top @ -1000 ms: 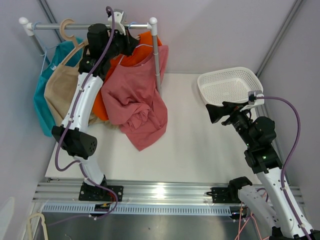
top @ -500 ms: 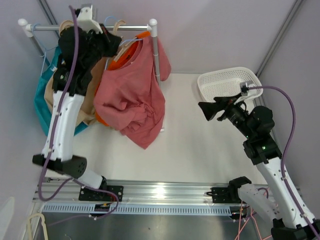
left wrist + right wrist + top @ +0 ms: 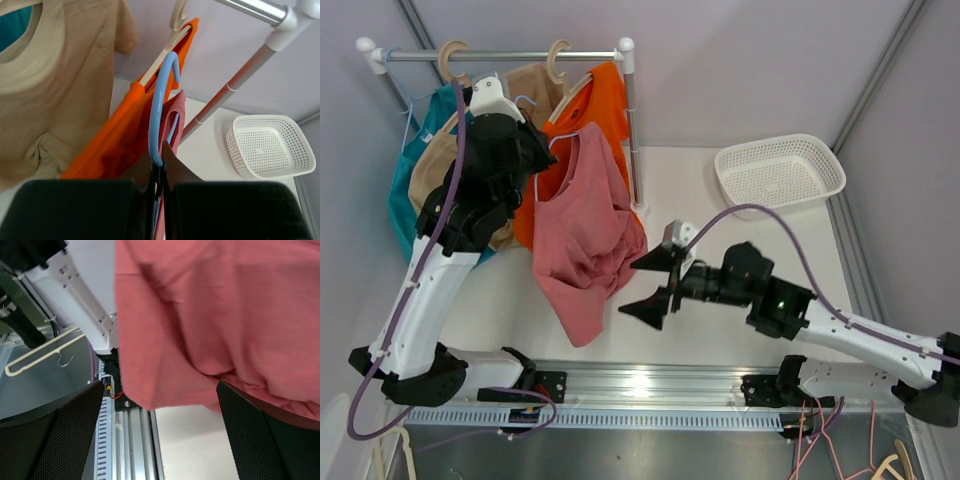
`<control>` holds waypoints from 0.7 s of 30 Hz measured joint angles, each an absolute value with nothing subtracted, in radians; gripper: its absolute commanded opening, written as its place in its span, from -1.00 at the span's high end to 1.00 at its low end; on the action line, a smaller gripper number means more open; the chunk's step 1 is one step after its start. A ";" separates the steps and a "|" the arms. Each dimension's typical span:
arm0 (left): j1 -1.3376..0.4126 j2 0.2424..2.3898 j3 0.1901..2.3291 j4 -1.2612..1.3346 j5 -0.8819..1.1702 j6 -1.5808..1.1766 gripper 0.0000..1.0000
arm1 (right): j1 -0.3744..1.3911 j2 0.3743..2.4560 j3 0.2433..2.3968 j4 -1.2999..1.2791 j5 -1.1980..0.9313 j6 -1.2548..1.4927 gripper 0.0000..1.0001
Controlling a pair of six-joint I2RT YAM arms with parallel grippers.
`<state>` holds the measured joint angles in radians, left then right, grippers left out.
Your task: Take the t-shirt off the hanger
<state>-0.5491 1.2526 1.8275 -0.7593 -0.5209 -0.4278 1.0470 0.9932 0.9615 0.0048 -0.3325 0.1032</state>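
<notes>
I expect the salmon-pink t-shirt [image 3: 585, 230] to slip off in one piece when I pull its hem, because it hangs loosely from the thin light-blue hanger [image 3: 561, 138].
A salmon-pink t-shirt [image 3: 582, 235] hangs on a light-blue hanger [image 3: 563, 133], off the rail and in front of the rack. My left gripper [image 3: 542, 152] is shut on the hanger's hook [image 3: 159, 110] and holds it up; in the left wrist view the pink t-shirt [image 3: 176, 107] drops just behind my left gripper [image 3: 161, 152]. My right gripper [image 3: 647, 286] stands wide open by the shirt's lower right edge. Seen from the right wrist, the t-shirt [image 3: 210, 305] fills the top, its hem level with the tips of my right gripper [image 3: 160, 385], nothing pinched.
On the rack rail [image 3: 500, 54] hang an orange shirt [image 3: 605, 100], a beige shirt [image 3: 440, 175] and a teal one [image 3: 405, 205]. The rack post [image 3: 633, 130] stands right of the pink shirt. A white basket [image 3: 780, 170] sits at the back right. A loose hanger [image 3: 40, 357] lies beyond the front rail.
My left arm has carried the hanger and pink t-shirt off the rail, down and forward. My right arm has swung from beside the basket across to the shirt's lower edge, still open.
</notes>
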 measured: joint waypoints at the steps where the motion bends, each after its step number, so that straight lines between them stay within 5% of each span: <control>1: -0.554 1.272 1.856 -0.792 -0.549 -0.449 0.99 | 1.107 1.003 0.937 0.057 -0.287 0.090 -0.99; 11: -0.575 1.307 1.844 -0.917 -0.619 -0.567 0.99 | 1.391 1.372 0.912 0.405 0.151 -0.015 -0.99; 13: -0.582 1.298 1.821 -0.923 -0.624 -0.586 0.99 | 1.417 1.452 0.956 0.445 0.247 -0.051 -0.70; 14: -0.587 1.290 1.804 -0.928 -0.625 -0.592 0.99 | 1.431 1.491 0.982 0.462 0.295 -0.072 -0.27; 16: -0.595 1.275 1.772 -0.928 -0.625 -0.602 0.99 | 1.453 1.535 1.015 0.489 0.350 -0.095 0.29; 17: -0.597 1.266 1.753 -0.928 -0.625 -0.603 0.99 | 1.461 1.544 1.021 0.496 0.362 -0.106 0.99; 21: -0.598 1.258 1.729 -0.929 -0.626 -0.599 0.99 | 1.501 1.535 1.021 0.493 0.395 -0.111 1.00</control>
